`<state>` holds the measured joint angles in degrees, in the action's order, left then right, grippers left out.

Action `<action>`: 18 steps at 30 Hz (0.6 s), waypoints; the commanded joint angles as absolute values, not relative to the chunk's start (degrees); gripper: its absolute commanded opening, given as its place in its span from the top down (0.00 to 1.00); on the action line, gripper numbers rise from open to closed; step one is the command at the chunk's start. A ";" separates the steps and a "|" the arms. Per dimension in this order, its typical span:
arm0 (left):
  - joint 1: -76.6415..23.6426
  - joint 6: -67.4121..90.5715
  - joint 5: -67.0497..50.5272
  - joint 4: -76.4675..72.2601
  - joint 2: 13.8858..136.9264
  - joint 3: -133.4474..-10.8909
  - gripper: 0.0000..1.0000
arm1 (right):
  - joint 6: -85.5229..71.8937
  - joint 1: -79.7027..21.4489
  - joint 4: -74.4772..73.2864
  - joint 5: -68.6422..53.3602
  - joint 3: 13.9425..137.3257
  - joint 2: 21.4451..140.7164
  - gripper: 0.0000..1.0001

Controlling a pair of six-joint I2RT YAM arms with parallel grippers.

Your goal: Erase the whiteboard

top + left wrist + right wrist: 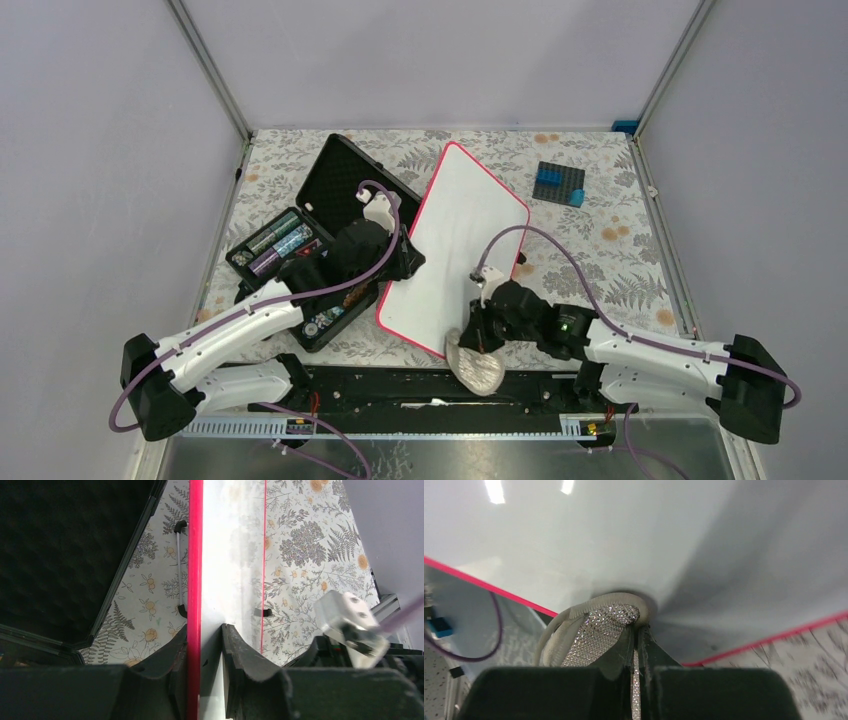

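Next, I turn my right gripper back and wipe up the whiteboard's side toward the black block, because the cloth hangs past the whiteboard's near rim.
The whiteboard, white with a thin red-pink rim, lies slanted across the middle of the table, its face blank. My left gripper is shut on the board's left edge; in the left wrist view the red rim runs between the two fingers. My right gripper is shut on a grey glittery cloth at the board's near corner. In the right wrist view the cloth presses against the white board face.
An open black foam-lined case holding several batteries lies left of the board, under my left arm. A black block with a blue piece sits at the back right. A blue object is in the far right corner.
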<state>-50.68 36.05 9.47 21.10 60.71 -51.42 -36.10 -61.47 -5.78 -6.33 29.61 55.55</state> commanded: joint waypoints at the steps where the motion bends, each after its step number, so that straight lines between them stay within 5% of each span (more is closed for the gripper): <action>1: -51.97 32.18 10.67 25.40 62.11 -51.38 1.00 | -41.49 -61.70 -23.12 -0.27 24.14 53.10 1.00; 7: -52.03 33.17 11.16 25.40 62.28 -51.33 1.00 | -38.83 -61.70 -16.61 0.59 28.78 54.44 1.00; 13: -51.97 33.70 10.88 25.58 61.81 -51.33 1.00 | -32.84 -62.61 -0.95 -14.45 38.12 62.36 1.00; 18: -52.02 34.10 10.84 25.49 62.30 -51.13 1.00 | -31.12 -62.79 3.90 -8.03 40.79 60.75 1.00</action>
<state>-50.89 35.81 9.63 20.84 60.49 -51.42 -33.69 -62.37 -11.70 -11.70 35.86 62.24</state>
